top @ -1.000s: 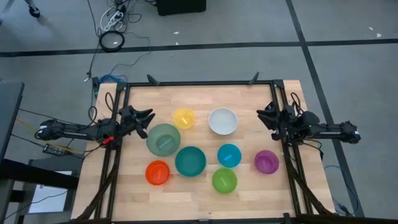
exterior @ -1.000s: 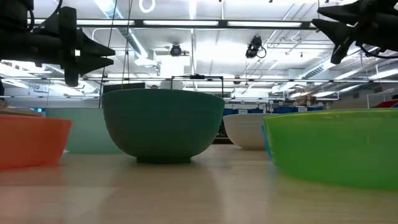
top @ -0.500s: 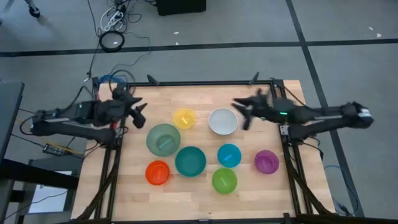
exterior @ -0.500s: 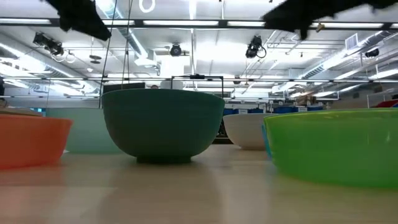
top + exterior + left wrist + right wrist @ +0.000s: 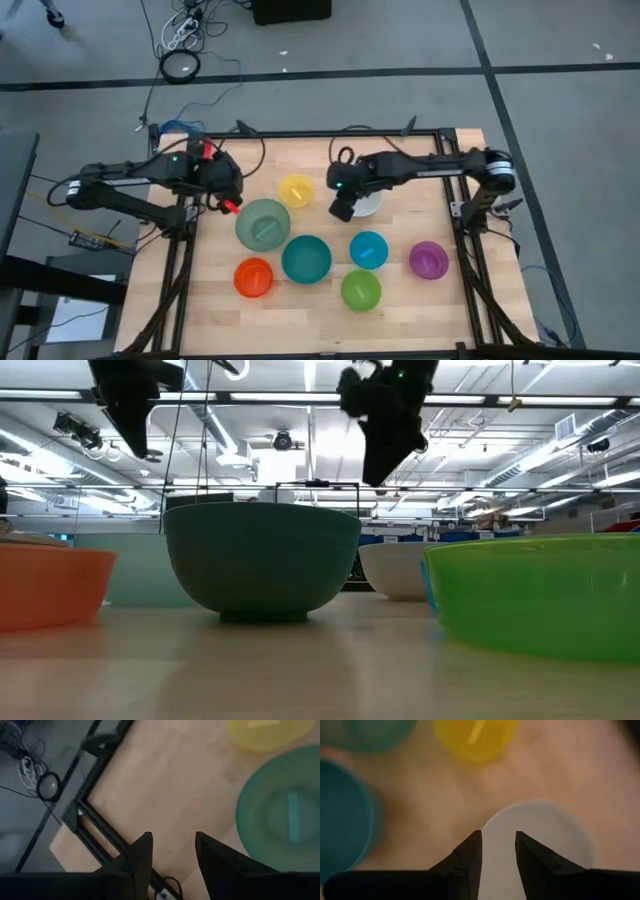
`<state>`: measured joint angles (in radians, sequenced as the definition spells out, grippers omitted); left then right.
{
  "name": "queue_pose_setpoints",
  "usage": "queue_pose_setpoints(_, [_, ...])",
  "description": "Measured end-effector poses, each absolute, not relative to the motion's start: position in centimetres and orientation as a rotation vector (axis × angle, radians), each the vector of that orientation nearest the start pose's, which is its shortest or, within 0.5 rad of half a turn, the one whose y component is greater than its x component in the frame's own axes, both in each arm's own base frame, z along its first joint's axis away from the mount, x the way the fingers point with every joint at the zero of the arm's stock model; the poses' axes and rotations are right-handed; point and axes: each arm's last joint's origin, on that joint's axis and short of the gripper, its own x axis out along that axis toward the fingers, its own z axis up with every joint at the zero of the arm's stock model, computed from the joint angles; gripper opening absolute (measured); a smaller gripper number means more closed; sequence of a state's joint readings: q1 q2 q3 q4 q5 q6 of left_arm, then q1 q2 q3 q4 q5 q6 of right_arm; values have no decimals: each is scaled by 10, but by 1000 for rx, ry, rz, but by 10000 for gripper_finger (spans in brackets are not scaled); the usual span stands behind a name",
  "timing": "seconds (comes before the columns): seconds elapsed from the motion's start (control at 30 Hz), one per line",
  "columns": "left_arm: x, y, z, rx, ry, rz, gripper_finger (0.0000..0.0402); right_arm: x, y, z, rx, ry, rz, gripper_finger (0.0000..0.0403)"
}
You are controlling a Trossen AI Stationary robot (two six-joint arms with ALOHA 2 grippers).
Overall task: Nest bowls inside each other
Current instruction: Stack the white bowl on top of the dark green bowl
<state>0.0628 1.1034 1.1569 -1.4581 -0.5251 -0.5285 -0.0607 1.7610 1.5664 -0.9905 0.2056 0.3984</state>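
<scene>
The white bowl will settle inside the sage green bowl and leave a thin green ring when the robot lowers it, because the sage green bowl has the widest opening.
Eight bowls rest upright on their bases on the wooden table. At the back stand yellow and white, mid-table sage green, teal, blue and purple, and at the front orange and lime. My right gripper hangs open above the white bowl's left rim, pointing steeply down, with nothing between its fingers. My left gripper is open and empty, raised over bare wood between the table's left edge and the sage green bowl.
A black frame rail runs round the table top, and its far left corner lies well beyond my left gripper. Bare wood shows along the far edge and in the near right corner. Cables lie on the floor beyond the table.
Both arms have come up from lying low at the table's sides and tipped their grippers steeply down. My right gripper has swung from the right edge toward the table's left, ending over the white bowl. My left gripper has risen near the left edge. No bowl has moved.
</scene>
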Motion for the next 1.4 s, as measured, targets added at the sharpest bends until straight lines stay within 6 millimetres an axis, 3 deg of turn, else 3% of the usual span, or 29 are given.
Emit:
queue_pose_setpoints(0.17, [156, 22, 307, -116, 1236, 801, 157, 363, -26, 272, 341, 1183, -441, 110])
queue_pose_setpoints(0.37, [157, 22, 305, -121, 1224, 799, 157, 363, -24, 265, 365, 1222, -462, 132])
queue_pose_setpoints(0.67, [160, 22, 306, -126, 1191, 792, 157, 377, -14, 226, 323, 1344, -488, 161])
queue_pose_setpoints(0.97, [160, 22, 306, -109, 1180, 810, 157, 392, -18, 175, 241, 1463, -535, 158])
queue_pose_setpoints(1.07, [161, 23, 306, -102, 1169, 819, 156, 392, -21, 167, 218, 1504, -506, 125])
queue_pose_setpoints(1.2, [161, 24, 307, -80, 1146, 849, 157, 389, -21, 171, 182, 1533, -467, 24])
queue_pose_setpoints(1.4, [163, 25, 308, -60, 1110, 877, 156, 372, -15, 213, 177, 1488, -453, 3])
